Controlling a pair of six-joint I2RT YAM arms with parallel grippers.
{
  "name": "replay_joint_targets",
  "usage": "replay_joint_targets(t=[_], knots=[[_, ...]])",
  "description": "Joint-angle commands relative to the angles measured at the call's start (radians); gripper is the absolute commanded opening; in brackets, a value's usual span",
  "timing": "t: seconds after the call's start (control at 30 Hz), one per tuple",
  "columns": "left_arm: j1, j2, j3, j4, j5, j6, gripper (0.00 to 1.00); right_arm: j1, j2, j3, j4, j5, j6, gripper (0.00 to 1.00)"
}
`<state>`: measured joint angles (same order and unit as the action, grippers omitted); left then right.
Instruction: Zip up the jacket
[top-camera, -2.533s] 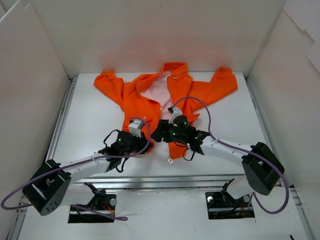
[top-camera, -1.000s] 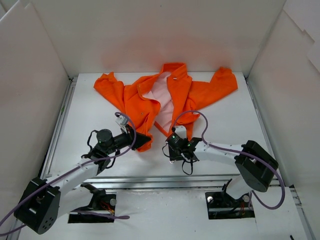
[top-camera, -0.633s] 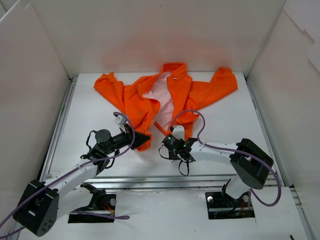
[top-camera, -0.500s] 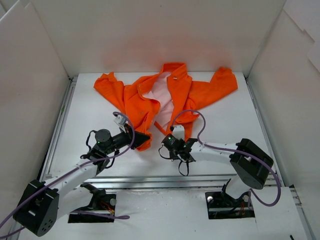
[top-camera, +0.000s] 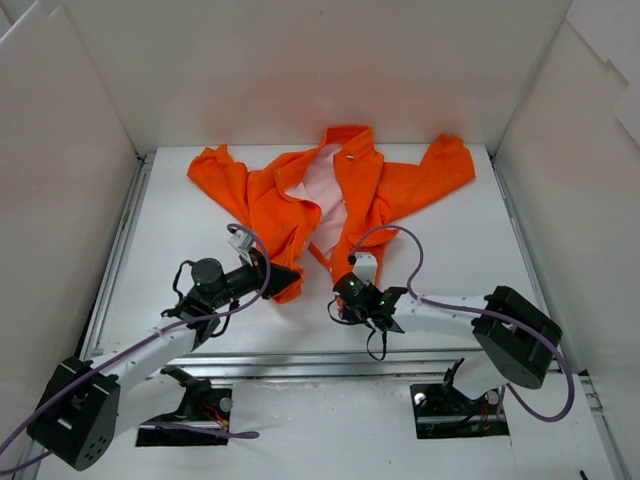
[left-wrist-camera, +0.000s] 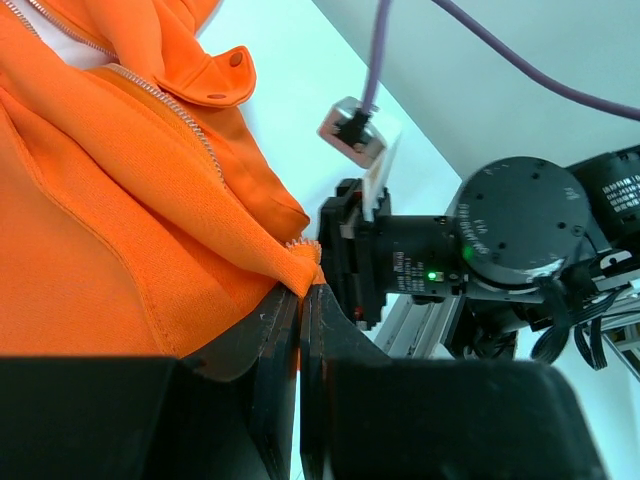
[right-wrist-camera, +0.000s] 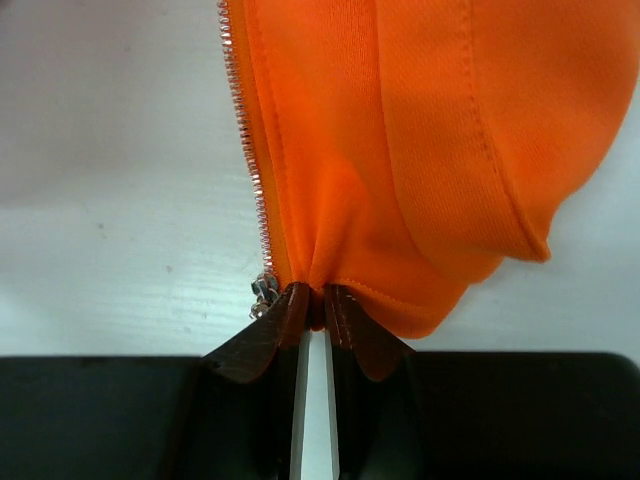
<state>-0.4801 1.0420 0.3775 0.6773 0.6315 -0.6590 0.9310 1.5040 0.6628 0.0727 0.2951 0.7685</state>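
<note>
I should keep my left gripper still while my right gripper moves the silver zipper slider (right-wrist-camera: 265, 288) to my left gripper's hem corner (left-wrist-camera: 304, 252), because the two are apart.
The orange jacket (top-camera: 290, 200) lies open at the back of the table, pale pink lining (top-camera: 322, 190) showing between its front panels. My left gripper (top-camera: 292, 279) is shut on the bottom hem corner of one front panel (left-wrist-camera: 295, 268), beside its zipper teeth (left-wrist-camera: 175, 115). My right gripper (top-camera: 338, 284) is shut on the bottom hem of the other panel (right-wrist-camera: 400, 150). Its jaws pinch the orange fabric (right-wrist-camera: 312, 300) just right of the silver zipper slider (right-wrist-camera: 264, 293). The two grippers sit a short way apart near the table's front.
White walls (top-camera: 80, 150) box the table in on the left, back and right. A metal rail (top-camera: 320, 360) runs along the near edge. Purple cables (top-camera: 385, 235) loop over both arms. The right arm's wrist (left-wrist-camera: 510, 240) fills the right of the left wrist view.
The right arm has come down to the jacket's lower front, and the left has risen, holding its hem corner. Over the last second the right jaws have closed on the other panel's hem.
</note>
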Motion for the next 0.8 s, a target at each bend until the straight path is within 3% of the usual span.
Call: replay_joint_targets(t=[0.0,0.13,0.2,0.27,0.4,0.77], knots=[[0.005,0.013,0.041,0.085,0.01,-0.014,0.0,0.012,-0.124,-0.106,0.121,-0.011,-0.009,0.0],[0.005,0.059,0.073,0.11,0.017,-0.085,0.0,0.012,-0.414,-0.27,0.434,0.024,-0.102,0.0],[-0.006,0.073,0.11,0.107,0.022,-0.117,0.0,0.012,-0.484,-0.302,0.595,0.039,-0.165,0.0],[-0.006,0.075,0.139,0.104,0.011,-0.132,0.0,0.012,-0.544,-0.304,0.642,0.065,-0.201,0.0],[-0.038,0.079,0.184,0.087,-0.027,-0.128,0.0,0.014,-0.545,-0.266,0.737,0.082,-0.314,0.0],[-0.049,0.032,0.11,0.102,-0.154,-0.117,0.0,0.038,-0.4,-0.304,1.067,0.229,-0.311,0.0]])
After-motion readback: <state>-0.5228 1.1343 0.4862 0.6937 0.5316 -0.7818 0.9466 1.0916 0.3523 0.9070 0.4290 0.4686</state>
